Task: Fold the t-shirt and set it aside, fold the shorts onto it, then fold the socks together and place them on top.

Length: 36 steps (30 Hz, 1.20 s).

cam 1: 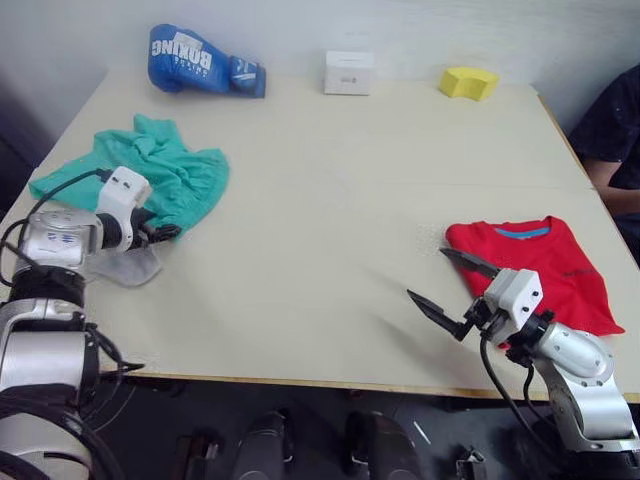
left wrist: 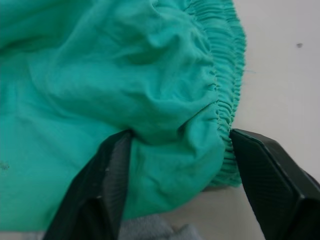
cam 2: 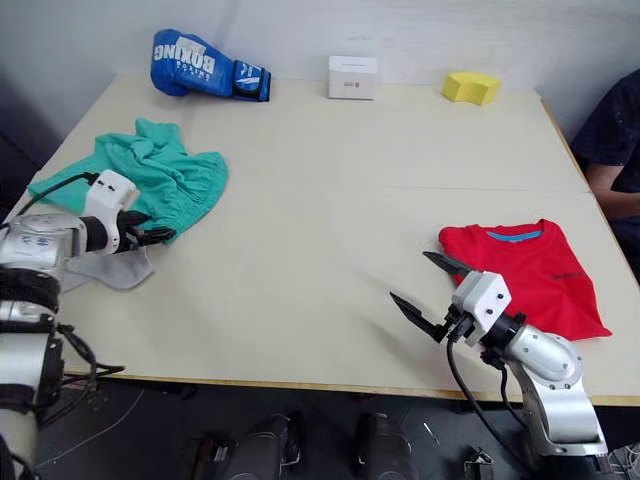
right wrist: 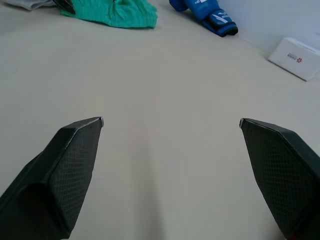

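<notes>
My grippers are going to pull the teal shorts (cam 1: pixel 196 182) between them. The shorts lie in loose, limp folds (cam 1: pixel 152 152), so they will sag like a sheet and spread flat when I pull them.
The teal shorts (cam 1: pixel 150 170) lie crumpled at the table's left side. My left gripper (cam 1: pixel 165 232) sits at their near edge, open, its fingers (left wrist: pixel 112 175) straddling a bunched fold of the shorts (left wrist: pixel 150 90) beside the gathered waistband. Grey socks (cam 1: pixel 130 265) lie on the table just under and in front of this gripper. At the right near side rests the red t-shirt (cam 1: pixel 540 265), folded, its blue neckband facing away. Just left of it, my right gripper (cam 1: pixel 428 273) hovers open over bare table, holding nothing.
Along the far edge stand a blue boxing glove (cam 1: pixel 205 62), a white box (cam 1: pixel 348 72) and a yellow sponge (cam 1: pixel 468 82). A person's arm (cam 1: pixel 615 140) shows at the table's right side. The table's near edge (cam 1: pixel 300 380) runs in front of both grippers.
</notes>
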Each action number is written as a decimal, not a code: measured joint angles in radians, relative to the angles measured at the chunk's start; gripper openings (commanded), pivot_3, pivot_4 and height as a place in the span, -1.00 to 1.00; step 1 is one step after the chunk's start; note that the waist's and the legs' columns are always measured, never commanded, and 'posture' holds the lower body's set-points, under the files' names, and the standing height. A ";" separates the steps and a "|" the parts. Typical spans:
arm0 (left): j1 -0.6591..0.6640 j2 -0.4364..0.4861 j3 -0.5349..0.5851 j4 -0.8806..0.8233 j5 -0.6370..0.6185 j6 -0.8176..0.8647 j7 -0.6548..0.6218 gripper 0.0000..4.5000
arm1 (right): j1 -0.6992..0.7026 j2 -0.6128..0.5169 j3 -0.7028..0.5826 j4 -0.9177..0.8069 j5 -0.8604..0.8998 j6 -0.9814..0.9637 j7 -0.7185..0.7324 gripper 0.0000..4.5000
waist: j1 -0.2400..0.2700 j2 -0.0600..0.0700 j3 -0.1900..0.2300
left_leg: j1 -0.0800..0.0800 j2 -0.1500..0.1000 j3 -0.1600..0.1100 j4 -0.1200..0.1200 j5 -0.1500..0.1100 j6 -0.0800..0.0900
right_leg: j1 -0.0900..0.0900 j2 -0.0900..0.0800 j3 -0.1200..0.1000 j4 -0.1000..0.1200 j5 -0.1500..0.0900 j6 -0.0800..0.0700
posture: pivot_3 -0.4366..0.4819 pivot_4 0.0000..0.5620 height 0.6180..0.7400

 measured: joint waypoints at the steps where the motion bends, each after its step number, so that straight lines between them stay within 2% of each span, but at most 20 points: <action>1: -0.017 -0.010 0.002 0.033 0.008 -0.026 0.006 -0.13 | 0.006 0.000 0.002 -0.004 0.000 0.001 -0.002 1.00 | -0.001 0.000 0.000 | 0.000 0.000 0.001 0.002 -0.001 0.001 | 0.000 0.000 0.001 0.000 0.000 0.000 | -0.05 -0.47 1.00; 7: -0.093 -0.088 0.018 0.159 0.053 -0.193 0.020 -0.99 | 0.043 0.001 -0.008 -0.042 0.000 0.031 -0.043 1.00 | 0.000 -0.002 0.001 | 0.000 0.001 0.000 0.009 -0.007 0.007 | 0.001 -0.008 0.009 0.002 0.000 0.001 | -0.05 -0.47 1.00; 13: -0.252 -0.132 0.047 0.158 0.065 -0.343 -0.058 -0.99 | 0.078 0.000 -0.023 -0.067 0.000 0.049 -0.049 1.00 | 0.005 -0.009 0.005 | -0.002 -0.001 0.002 0.011 -0.007 0.006 | 0.001 -0.009 0.008 0.002 0.000 0.002 | -0.05 -0.47 1.00; 16: -0.346 -0.183 0.058 0.116 0.055 -0.397 -0.163 -0.99 | 0.083 0.000 -0.026 -0.072 0.000 0.056 -0.053 1.00 | 0.007 -0.009 0.005 | -0.001 -0.003 0.005 0.011 -0.008 0.008 | 0.001 -0.009 0.008 0.001 0.000 0.005 | -0.05 -0.47 1.00; 19: -0.367 -0.255 0.074 0.033 0.014 -0.419 -0.285 -0.99 | 0.090 0.000 -0.029 -0.078 0.000 0.066 -0.061 1.00 | 0.003 -0.009 0.005 | 0.000 -0.003 0.008 0.012 -0.009 0.010 | 0.001 -0.010 0.009 0.001 0.001 0.007 | -0.05 -0.47 1.00; 23: -0.247 -0.352 0.032 -0.207 -0.034 -0.356 -0.462 -0.99 | 0.121 -0.001 -0.049 -0.101 -0.001 0.087 -0.080 1.00 | -0.007 -0.009 0.005 | 0.001 -0.002 0.011 0.013 -0.009 0.010 | 0.001 -0.009 0.014 0.002 0.001 0.007 | -0.05 -0.47 1.00; 26: -0.106 -0.369 -0.050 -0.462 -0.035 -0.244 -0.514 -0.99 | 0.135 0.009 -0.100 -0.105 0.026 0.140 -0.124 1.00 | -0.017 -0.008 0.005 | 0.002 0.000 0.011 0.013 -0.008 0.008 | 0.000 -0.007 0.020 0.006 0.001 0.007 | -0.05 -0.47 1.00; 28: -0.008 -0.422 -0.096 -0.618 -0.040 -0.145 -0.505 -0.99 | 0.135 0.007 -0.133 -0.105 0.036 0.166 -0.140 1.00 | -0.013 -0.008 0.005 | 0.003 0.000 0.011 0.015 -0.008 0.008 | 0.000 -0.007 0.021 0.006 0.001 0.007 | -0.05 -0.47 1.00; 31: 0.127 -0.512 -0.135 -0.778 -0.056 -0.049 -0.452 -0.65 | 0.130 0.005 -0.143 -0.106 0.037 0.188 -0.141 1.00 | -0.008 -0.008 0.004 | 0.003 0.000 0.011 0.016 -0.008 0.009 | 0.000 -0.009 0.023 0.008 0.001 0.007 | -0.05 -0.47 1.00; 34: 0.248 -0.591 -0.171 -0.838 -0.060 -0.036 -0.382 -0.23 | 0.120 0.005 -0.148 -0.115 0.057 0.229 -0.152 1.00 | -0.003 -0.008 0.004 | 0.003 0.000 0.011 0.017 -0.009 0.010 | 0.000 -0.010 0.022 0.008 0.001 0.007 | -0.05 -0.47 1.00; 36: 0.318 -0.607 -0.173 -0.877 -0.061 -0.038 -0.341 0.07 | 0.120 0.005 -0.158 -0.154 0.093 0.283 -0.168 1.00 | -0.003 -0.008 0.004 | 0.003 0.000 0.011 0.017 -0.009 0.010 | 0.000 -0.011 0.022 0.008 0.001 0.006 | -0.05 -0.47 1.00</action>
